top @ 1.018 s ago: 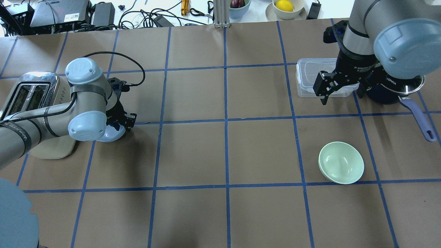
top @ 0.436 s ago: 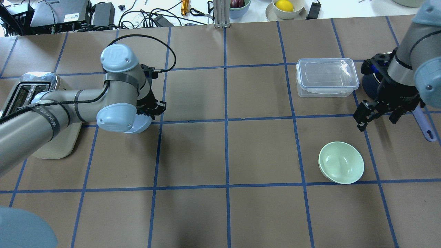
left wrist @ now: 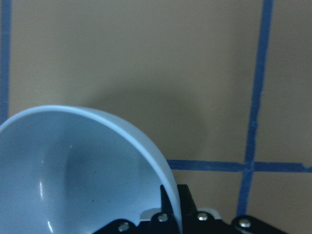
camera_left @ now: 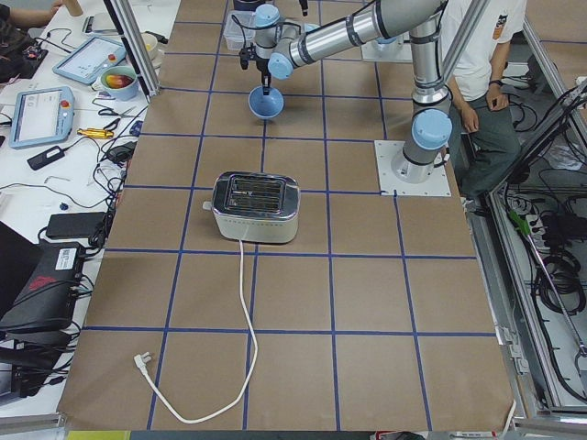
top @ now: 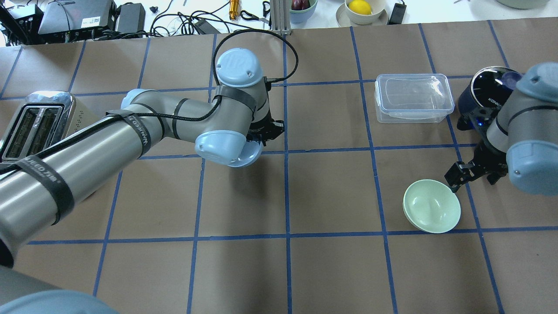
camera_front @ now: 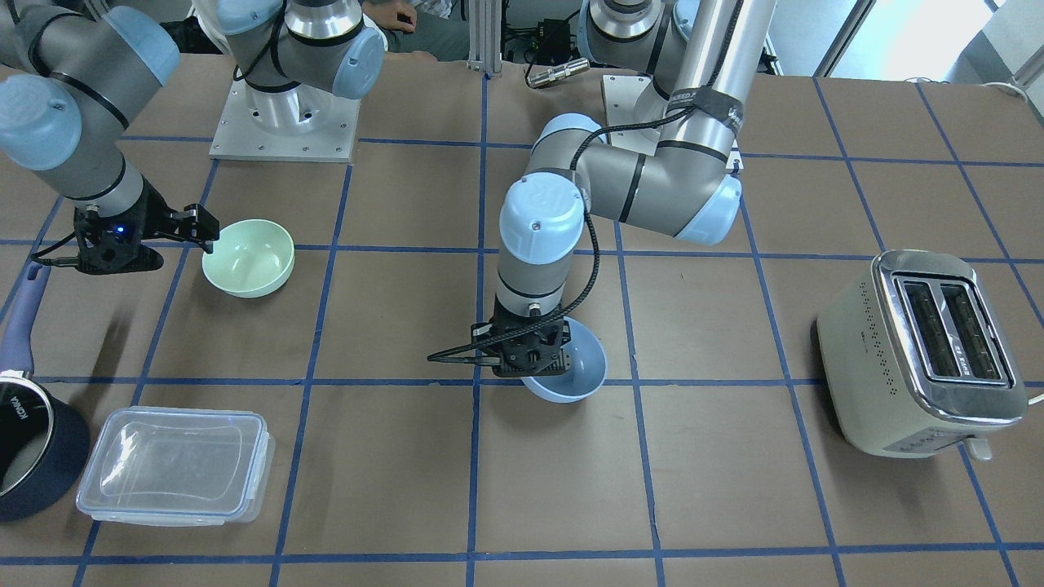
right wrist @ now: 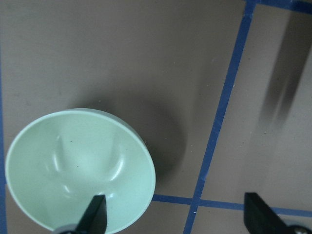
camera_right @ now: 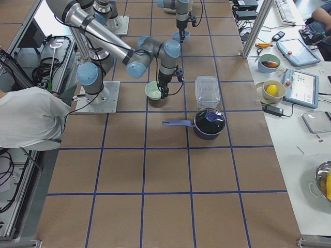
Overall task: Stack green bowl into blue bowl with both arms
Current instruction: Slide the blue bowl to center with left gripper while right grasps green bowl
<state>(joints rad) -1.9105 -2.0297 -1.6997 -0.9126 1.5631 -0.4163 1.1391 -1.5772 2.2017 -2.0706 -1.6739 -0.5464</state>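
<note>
Next, my left gripper puts the blue bowl (camera_front: 575, 370) down flat at the tape crossing (camera_front: 476, 382) and moves away before stacking, because the blue bowl hangs tilted in it.
The pale green bowl (top: 431, 206) sits upright on the table at the right; it also shows in the front view (camera_front: 248, 257) and the right wrist view (right wrist: 80, 168). My right gripper (top: 474, 175) is open just beyond the bowl's far right rim. In the wrist view one finger (right wrist: 95, 217) hangs over the bowl and the other over bare table. My left gripper (camera_front: 530, 359) is shut on the rim of the pale blue bowl (camera_front: 575, 377) and holds it tilted above the table's middle. My arm hides most of that bowl from overhead (top: 250, 158).
A toaster (top: 35, 122) stands at the far left. A clear lidded container (top: 412, 98) and a dark navy saucepan (top: 484, 93) sit behind the green bowl. Cables, bowls and a lemon lie beyond the table's far edge.
My left arm has carried the blue bowl rightward from beside the toaster to the table's middle. My right gripper has come from over the container down to the green bowl's rim.
</note>
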